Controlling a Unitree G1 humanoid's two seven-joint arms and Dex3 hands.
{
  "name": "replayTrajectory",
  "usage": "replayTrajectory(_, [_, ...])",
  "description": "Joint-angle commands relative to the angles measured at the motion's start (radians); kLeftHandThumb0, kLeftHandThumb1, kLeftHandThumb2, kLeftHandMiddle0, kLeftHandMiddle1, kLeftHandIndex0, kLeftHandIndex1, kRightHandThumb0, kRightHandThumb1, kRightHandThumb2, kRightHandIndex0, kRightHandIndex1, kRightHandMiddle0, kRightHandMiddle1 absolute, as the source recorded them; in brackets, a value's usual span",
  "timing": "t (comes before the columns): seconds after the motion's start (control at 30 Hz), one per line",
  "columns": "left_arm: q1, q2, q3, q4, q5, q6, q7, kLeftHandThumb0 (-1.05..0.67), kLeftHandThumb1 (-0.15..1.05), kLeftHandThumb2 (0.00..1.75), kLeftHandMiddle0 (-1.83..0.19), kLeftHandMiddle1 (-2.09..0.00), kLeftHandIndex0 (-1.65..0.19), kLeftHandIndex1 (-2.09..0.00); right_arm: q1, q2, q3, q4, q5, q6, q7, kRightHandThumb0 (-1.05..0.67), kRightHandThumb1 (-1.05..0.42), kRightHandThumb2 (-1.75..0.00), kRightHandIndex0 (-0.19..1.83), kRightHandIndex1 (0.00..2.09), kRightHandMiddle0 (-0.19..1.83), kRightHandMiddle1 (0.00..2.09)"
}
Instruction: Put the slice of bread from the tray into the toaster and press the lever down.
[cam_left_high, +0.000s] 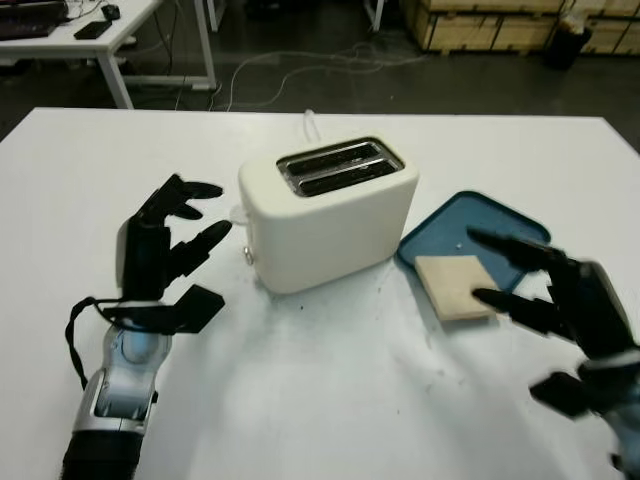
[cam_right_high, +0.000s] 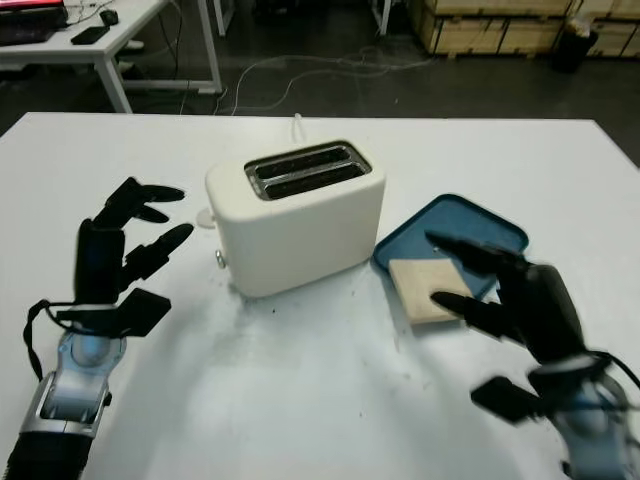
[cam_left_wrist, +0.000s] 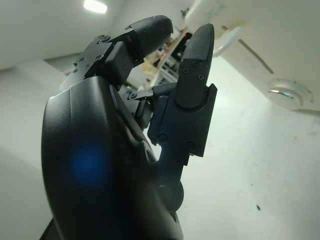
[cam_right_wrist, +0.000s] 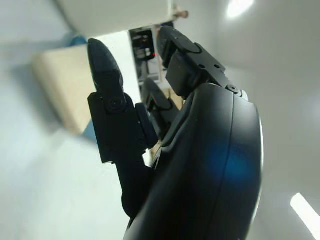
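Observation:
I see the slice of bread's near corner (cam_left_high: 443, 312) jut straight past the blue tray's rim, so the slice will stay flat when I raise it by one edge.
A cream two-slot toaster (cam_left_high: 330, 215) stands mid-table, its slots empty, with a small lever knob (cam_left_high: 247, 255) low on its left end. A pale slice of bread (cam_left_high: 455, 285) lies on the near part of a blue tray (cam_left_high: 505, 222) to the toaster's right. My right hand (cam_left_high: 545, 300) is open, hovering just right of the bread with fingertips (cam_left_high: 485, 296) at its edge, holding nothing. My left hand (cam_left_high: 175, 240) is open to the left of the toaster, a short way from the lever end. In the right wrist view the bread (cam_right_wrist: 60, 85) sits beyond my fingers (cam_right_wrist: 107, 75).
The white table (cam_left_high: 320, 400) stretches wide in front of the toaster. A white cord (cam_left_high: 310, 122) leads off behind the toaster. Beyond the table's far edge are the floor, another white desk (cam_left_high: 90, 40) and wooden crates (cam_left_high: 500, 25).

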Motion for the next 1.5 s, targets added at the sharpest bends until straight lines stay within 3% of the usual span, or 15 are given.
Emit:
replayTrajectory(0.0, [-0.005, 0.007, 0.008, -0.009, -0.008, -0.003, 0.005, -0.36, 0.92, 0.05, -0.49, -1.35, -0.5, -0.94, 0.038, -0.018, -0.025, -0.043, -0.035, -0.002, -0.006, -0.55, -0.82, 0.0, 0.5, 0.0, 0.49, 0.0])
replayTrajectory(0.3, [-0.014, -0.001, 0.0, -0.015, -0.012, 0.009, -0.006, -0.41, 0.92, 0.06, -0.49, -1.33, -0.5, -0.93, 0.093, -0.028, -0.063, -0.077, -0.169, 0.01, -0.057, -0.59, -0.85, -0.01, 0.45, 0.0, 0.47, 0.01])
replayTrajectory(0.7, [-0.015, 0.0, -0.006, -0.018, -0.006, 0.018, -0.009, -0.45, 0.92, 0.04, -0.49, -1.34, -0.49, -0.93, -0.071, -0.048, 0.158, 0.228, -0.456, 0.049, -0.362, -0.44, -0.81, -0.01, 0.46, 0.01, 0.5, 0.01])
replayTrajectory(0.97, [-0.016, 0.002, 0.0, -0.026, -0.008, 0.015, -0.007, -0.45, 0.91, 0.03, -0.49, -1.35, -0.49, -0.94, -0.153, -0.095, 0.273, 0.339, -0.487, 0.074, -0.464, -0.46, -0.83, -0.01, 0.5, 0.02, 0.52, 0.01])
replayTrajectory(1.47, [-0.011, 0.005, -0.009, -0.049, 0.007, 0.014, -0.015, -0.46, 0.9, 0.01, -0.49, -1.34, -0.5, -0.93, -0.201, -0.145, 0.368, 0.398, -0.497, 0.108, -0.544, -0.42, -0.84, 0.0, 0.52, 0.01, 0.53, 0.01])
